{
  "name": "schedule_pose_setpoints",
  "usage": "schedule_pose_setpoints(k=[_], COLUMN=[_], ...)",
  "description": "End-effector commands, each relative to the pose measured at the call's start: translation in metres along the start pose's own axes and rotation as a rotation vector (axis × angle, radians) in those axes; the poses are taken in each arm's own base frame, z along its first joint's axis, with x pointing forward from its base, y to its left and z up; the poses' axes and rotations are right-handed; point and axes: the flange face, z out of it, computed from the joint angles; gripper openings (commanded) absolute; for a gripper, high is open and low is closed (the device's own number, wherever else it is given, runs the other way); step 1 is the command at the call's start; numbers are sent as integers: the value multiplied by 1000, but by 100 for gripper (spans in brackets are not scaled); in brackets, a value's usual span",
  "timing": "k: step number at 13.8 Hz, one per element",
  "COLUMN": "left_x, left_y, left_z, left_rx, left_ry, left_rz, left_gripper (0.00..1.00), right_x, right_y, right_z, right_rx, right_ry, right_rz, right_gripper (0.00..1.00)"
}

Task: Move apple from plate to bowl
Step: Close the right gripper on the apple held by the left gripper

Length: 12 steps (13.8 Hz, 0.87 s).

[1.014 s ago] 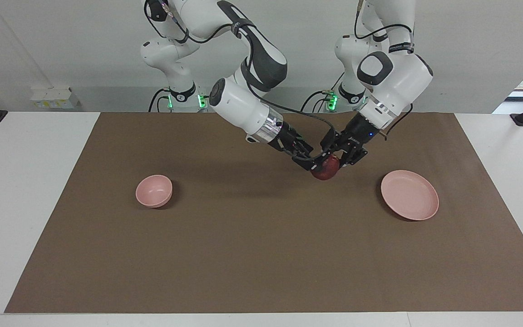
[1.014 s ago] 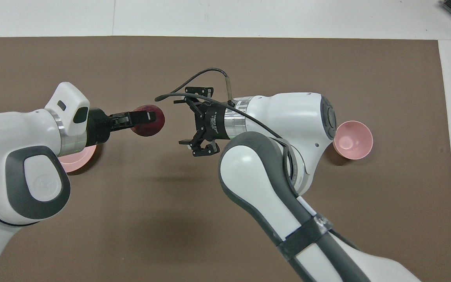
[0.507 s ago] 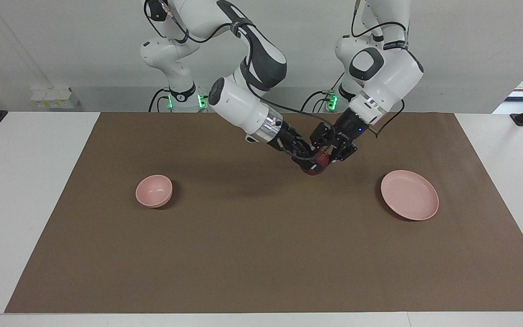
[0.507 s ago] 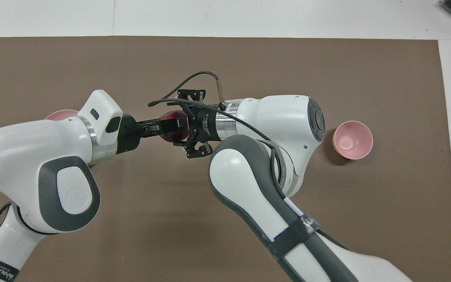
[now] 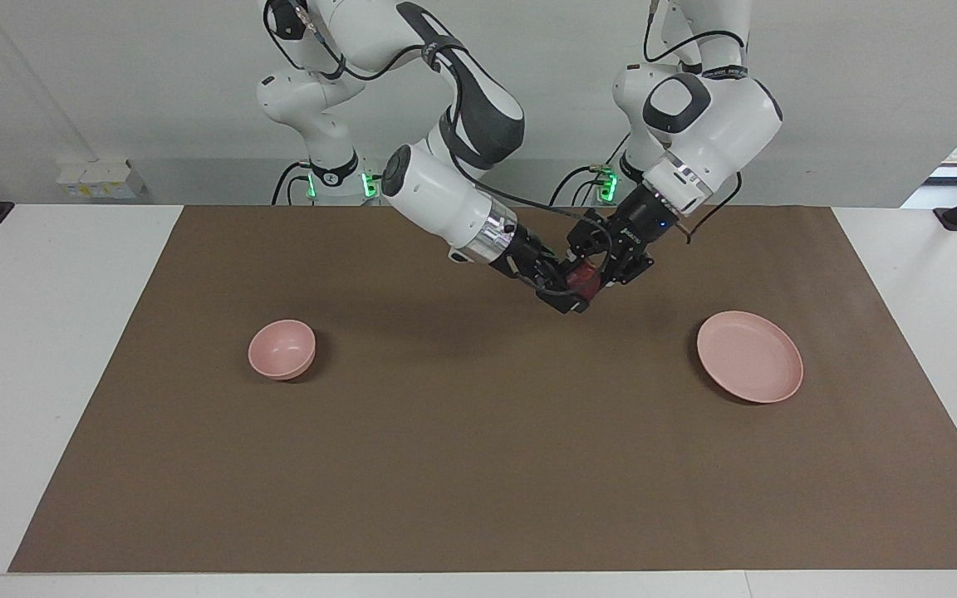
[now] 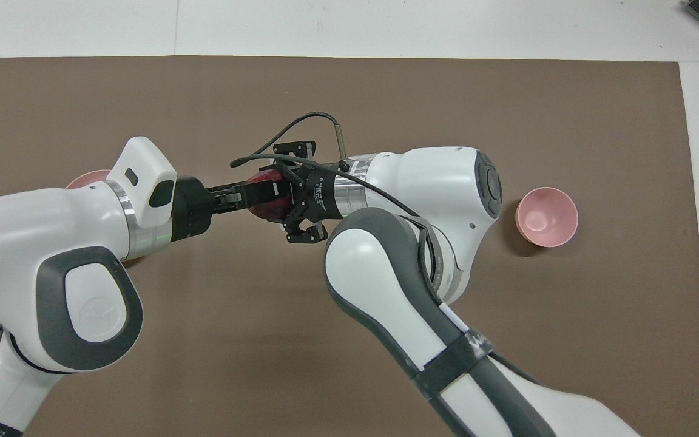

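The bowl (image 6: 546,216) is on my right gripper's side. My left gripper should therefore pass the apple (image 6: 270,210) over and move away before my right gripper takes it there.
The dark red apple (image 5: 585,279) hangs in the air over the middle of the mat, held by my left gripper (image 5: 588,274), which is shut on it. It also shows in the overhead view (image 6: 266,204). My right gripper (image 5: 572,292) meets it from the other end, its fingers spread open on either side of the apple (image 6: 289,193). The pale pink plate (image 5: 749,357) lies bare toward the left arm's end; in the overhead view only a sliver (image 6: 85,179) shows past the left arm. The small pink bowl (image 5: 282,349) stands toward the right arm's end (image 6: 547,216).
A brown mat (image 5: 478,465) covers most of the white table (image 5: 46,332). Both arms lean over the mat's middle, nearer to the robots than the plate and bowl.
My left gripper has carried the apple away from the plate's end, up between my right gripper's open fingers. The right gripper has shifted only slightly.
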Motion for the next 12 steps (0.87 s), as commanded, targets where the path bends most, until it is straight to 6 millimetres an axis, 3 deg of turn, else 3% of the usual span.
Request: schedule_pose_setpoints(k=[1,2,3,4,9,12], left_x=[-6,-5,-3,-3,-3,9], left_y=[11,10,10,13,13,2], left_z=[-19,-21,-21,-22,-22,-31], left_rx=[-48,-48,-46,-47,-41,25], left_ry=[-32,-29,-24,-19,-30,-17], left_rz=[-12,-15,-10,-11,-12,38], left_gripper=[24,49,94,100,100,100], right_x=[6,4,6,12,23,24], right_y=[-8,-8,-10,-12,-15,-16], right_z=[-8,-9,-14,-20,-38,-46], right_rx=[23,23,25,13,-18,-23], right_ry=[-13,-14,-15,-19,-26,-29], right_rz=[9,6,9,12,-16,-29], right_gripper=[0,0,0,0,0,0])
